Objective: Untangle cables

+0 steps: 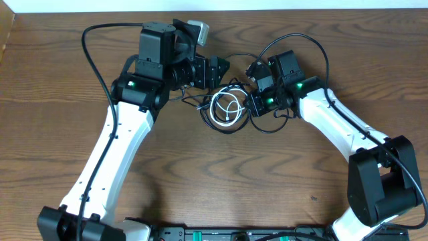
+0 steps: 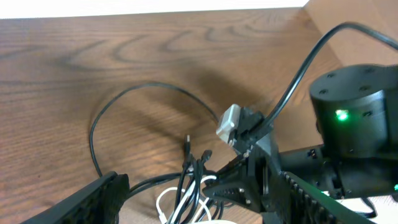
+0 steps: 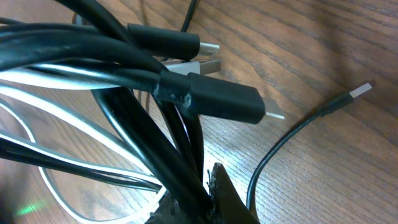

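The white cable (image 2: 160, 200) should come up with the black cables when I lift them, because its parts run tangled (image 2: 189, 194) through the same bundle.
The cables lie in a tangled bundle (image 1: 226, 107) at the middle of the table: a white cable (image 1: 229, 111) coiled among black cables (image 1: 221, 94). My right gripper (image 3: 199, 202) is shut on a few black cable strands (image 3: 143, 134), with a white strand (image 3: 74, 134) running beside them. Plug ends (image 3: 230, 102) stick out above the grip. My left gripper (image 2: 199, 208) stands open just left of the bundle, with nothing between its fingers (image 2: 93, 199). A thin black cable loop (image 2: 124, 99) trails away on the wood.
The right arm's wrist (image 2: 354, 118) with its green light sits close to my left gripper. A thick black robot wire (image 1: 93, 53) arcs at the table's back left. A loose thin black cable end with a silver plug (image 3: 360, 90) lies on the wooden table (image 1: 221, 174).
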Controlling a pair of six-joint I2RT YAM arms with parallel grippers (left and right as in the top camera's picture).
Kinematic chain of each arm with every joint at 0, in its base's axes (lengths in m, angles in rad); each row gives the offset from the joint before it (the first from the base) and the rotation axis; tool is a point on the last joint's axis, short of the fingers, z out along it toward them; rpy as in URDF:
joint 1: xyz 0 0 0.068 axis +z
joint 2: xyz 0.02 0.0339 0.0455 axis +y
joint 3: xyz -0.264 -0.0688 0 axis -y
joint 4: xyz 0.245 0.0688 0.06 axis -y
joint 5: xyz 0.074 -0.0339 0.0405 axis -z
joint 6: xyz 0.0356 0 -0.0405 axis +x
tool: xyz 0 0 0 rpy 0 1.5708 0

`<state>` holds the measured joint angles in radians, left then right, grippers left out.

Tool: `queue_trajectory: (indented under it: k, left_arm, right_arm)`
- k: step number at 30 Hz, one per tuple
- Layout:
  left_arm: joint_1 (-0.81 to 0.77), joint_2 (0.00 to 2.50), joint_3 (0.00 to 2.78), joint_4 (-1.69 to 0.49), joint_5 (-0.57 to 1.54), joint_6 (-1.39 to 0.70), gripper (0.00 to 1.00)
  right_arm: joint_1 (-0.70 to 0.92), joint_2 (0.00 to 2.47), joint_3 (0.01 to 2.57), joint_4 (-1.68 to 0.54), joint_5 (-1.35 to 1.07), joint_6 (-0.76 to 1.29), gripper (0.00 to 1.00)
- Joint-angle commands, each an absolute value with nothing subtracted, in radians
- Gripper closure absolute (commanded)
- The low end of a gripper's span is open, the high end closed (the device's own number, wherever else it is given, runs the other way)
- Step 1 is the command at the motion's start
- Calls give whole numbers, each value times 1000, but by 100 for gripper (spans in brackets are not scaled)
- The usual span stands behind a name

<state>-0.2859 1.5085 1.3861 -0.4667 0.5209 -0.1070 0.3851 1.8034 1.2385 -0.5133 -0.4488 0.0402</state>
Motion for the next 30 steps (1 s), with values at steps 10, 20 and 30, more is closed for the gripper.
queue_trajectory:
  k: [10, 20, 30]
  left_arm:
    - [-366, 1657, 1398, -487, 537, -85, 23]
    - [-366, 1689, 1397, -555, 538, -74, 37]
    - [-366, 1732, 1397, -586, 483, -34, 78]
  right_arm:
    - [387, 1784, 1243, -516, -478, 21, 99]
    - [372, 1784, 1243, -494, -561, 23, 99]
    - [307, 1784, 1243, -469, -700, 52, 99]
